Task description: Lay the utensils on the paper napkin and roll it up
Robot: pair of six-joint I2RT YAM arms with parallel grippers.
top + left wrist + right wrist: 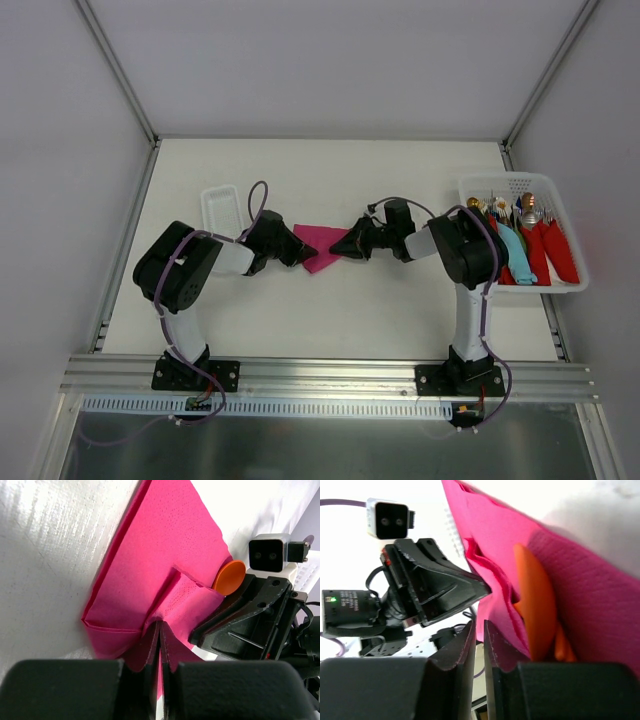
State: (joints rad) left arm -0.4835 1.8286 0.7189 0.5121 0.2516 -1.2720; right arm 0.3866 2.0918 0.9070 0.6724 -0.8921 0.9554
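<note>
The napkin's outer edge (93, 600) lies flat outside the napkin's inner flap (186, 600), so next my right gripper pins the inner flap while my left gripper takes that outer edge and folds it over.
The magenta-pink paper napkin (322, 247) lies folded between my two grippers at the table's middle. My left gripper (303, 252) is shut on a raised fold of the napkin (165, 565), pinched at its tips (160, 626). The orange spoon's round bowl (230, 577) sticks out from under a napkin flap. My right gripper (342, 245) has its jaws together (479, 625) with only a thin slit. The napkin (600, 600) rests against the outside of one finger. The spoon (537, 610) lies inside the fold, and a second orange piece (563, 649), perhaps the fork, is mostly hidden.
A white basket (570, 285) at the right holds metal utensils in red and teal wraps (535, 250). A shallow white tray (222, 210) stands behind the left arm. Metal frame posts line the table's sides.
</note>
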